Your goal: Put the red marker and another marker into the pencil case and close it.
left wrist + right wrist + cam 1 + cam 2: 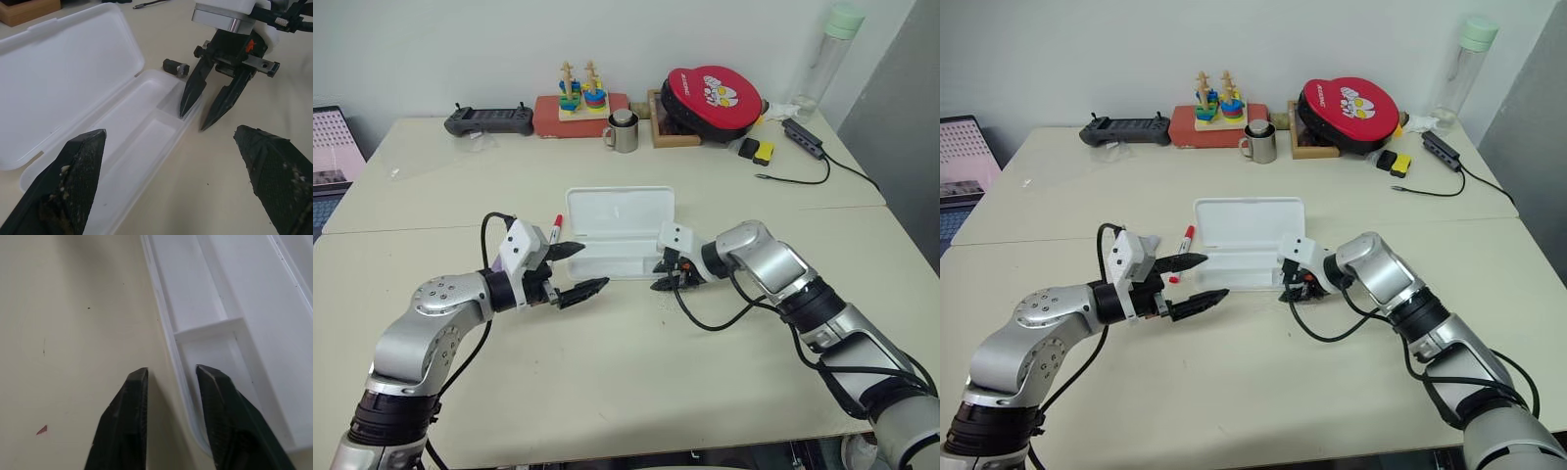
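The lilac marker (496, 263) will come to rest flat in the tray's front compartment (615, 267) when the robot lowers the marker lengthwise, because the compartment is long, empty and closed off.
The white pencil case (620, 213) lies open at mid-table, lid flat toward the far side and divided tray (146, 132) toward me. The red marker (556, 227) lies on the table just off the case's left end. My left gripper (594, 266) hovers open at the tray's left front corner, close to the red marker, with nothing between its fingers. At the tray's right end my right gripper (193, 122) is closed narrowly over the front rim (182, 382), one finger inside the tray and one outside. Another marker is partly hidden behind my left gripper.
A small black object (175, 67) lies by the case's right end, behind the right gripper. Along the far edge stand a controller (489, 120), a stacking toy (579, 98), a metal mug (625, 130), a red round case (713, 98) and a bottle (830, 59).
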